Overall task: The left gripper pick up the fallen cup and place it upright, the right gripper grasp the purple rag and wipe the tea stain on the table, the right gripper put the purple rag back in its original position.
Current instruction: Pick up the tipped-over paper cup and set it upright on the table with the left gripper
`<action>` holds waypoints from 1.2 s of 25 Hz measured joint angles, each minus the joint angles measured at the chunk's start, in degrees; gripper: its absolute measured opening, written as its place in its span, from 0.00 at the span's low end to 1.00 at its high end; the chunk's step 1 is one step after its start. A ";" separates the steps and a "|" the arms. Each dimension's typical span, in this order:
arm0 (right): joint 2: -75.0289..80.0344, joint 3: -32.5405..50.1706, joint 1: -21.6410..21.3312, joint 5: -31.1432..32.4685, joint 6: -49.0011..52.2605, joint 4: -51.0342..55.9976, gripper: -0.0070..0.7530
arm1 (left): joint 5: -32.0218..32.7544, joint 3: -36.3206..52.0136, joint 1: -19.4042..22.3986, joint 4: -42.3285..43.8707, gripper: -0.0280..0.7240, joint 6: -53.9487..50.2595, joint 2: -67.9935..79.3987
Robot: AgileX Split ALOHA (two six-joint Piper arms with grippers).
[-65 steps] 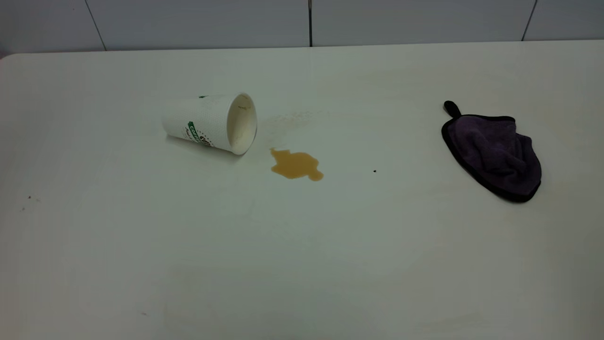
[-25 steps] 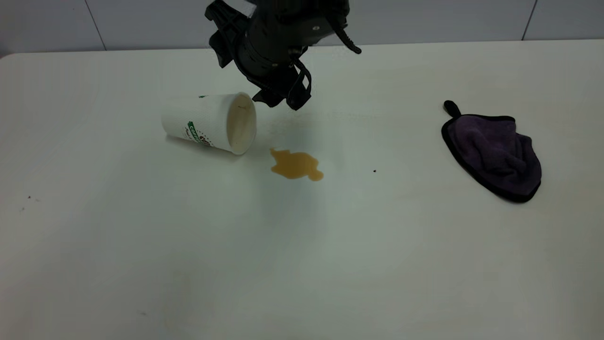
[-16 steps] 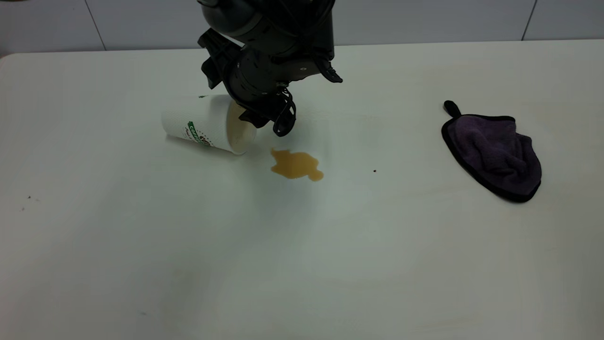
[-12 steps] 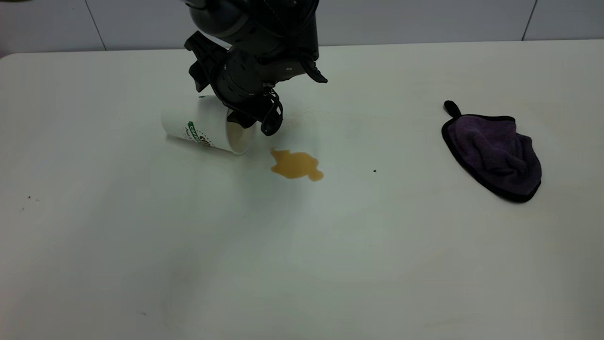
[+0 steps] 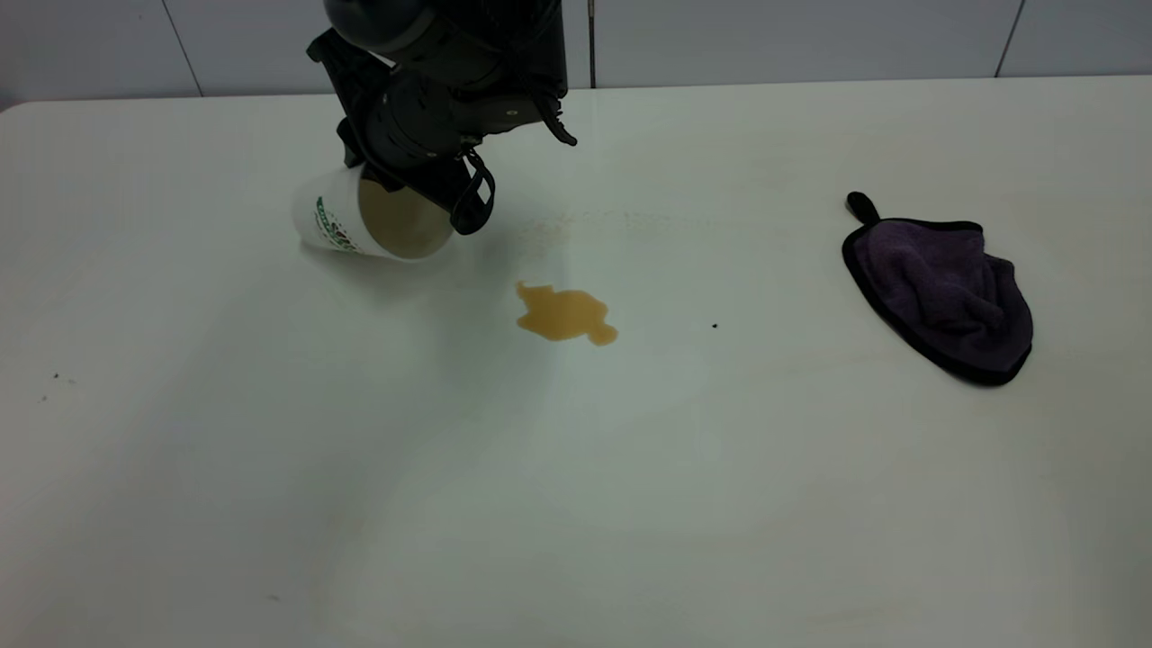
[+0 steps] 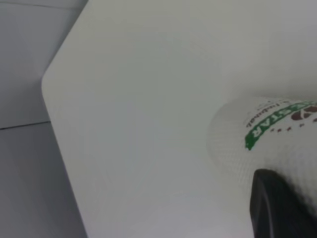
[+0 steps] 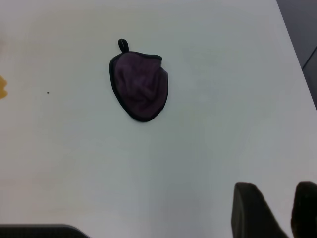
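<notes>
The cup slants in the left gripper with its opening (image 5: 408,222) toward the tea stain, so the robot should swing the cup's opening up and stand the cup's base beside the tea stain before it opens that gripper.
The white cup (image 5: 335,222) with the green banner is tilted just above the table (image 5: 576,504) at back left, its tan-stained mouth turned toward the exterior camera. My bulky black left gripper (image 5: 421,193) is shut on its rim from above. In the left wrist view one dark finger (image 6: 278,208) presses the cup (image 6: 267,136) wall. The amber tea stain (image 5: 564,314) lies right of the cup. At the right the purple rag (image 5: 940,292) lies flat, untouched. My right gripper (image 7: 278,204) hangs high over the table, well away from the rag (image 7: 140,85), with a narrow gap between its fingers and nothing held.
A tiny black speck (image 5: 715,326) sits between stain and rag. A faint dried smear (image 5: 576,225) runs behind the stain. A grey panelled wall (image 5: 810,40) stands behind the table's far edge. The table's rounded corner (image 6: 47,84) shows beyond the cup.
The left arm came down from the back onto the lying cup and closed on its rim. The cup has shifted left and turned, its mouth now facing the camera. Rag and stain are unchanged.
</notes>
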 joint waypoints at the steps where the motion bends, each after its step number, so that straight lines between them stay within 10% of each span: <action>1: 0.00 0.00 0.00 0.00 0.00 0.00 0.32 | 0.16 -0.48 0.00 -1.02 0.01 2.62 -0.46; 16: 0.00 0.00 0.00 0.00 0.00 0.00 0.32 | 4.36 -18.18 13.80 -59.29 0.01 47.29 -8.59; 30: 0.00 0.00 0.00 0.00 0.00 0.00 0.32 | 0.95 -18.35 19.40 -69.32 0.04 51.81 -1.79</action>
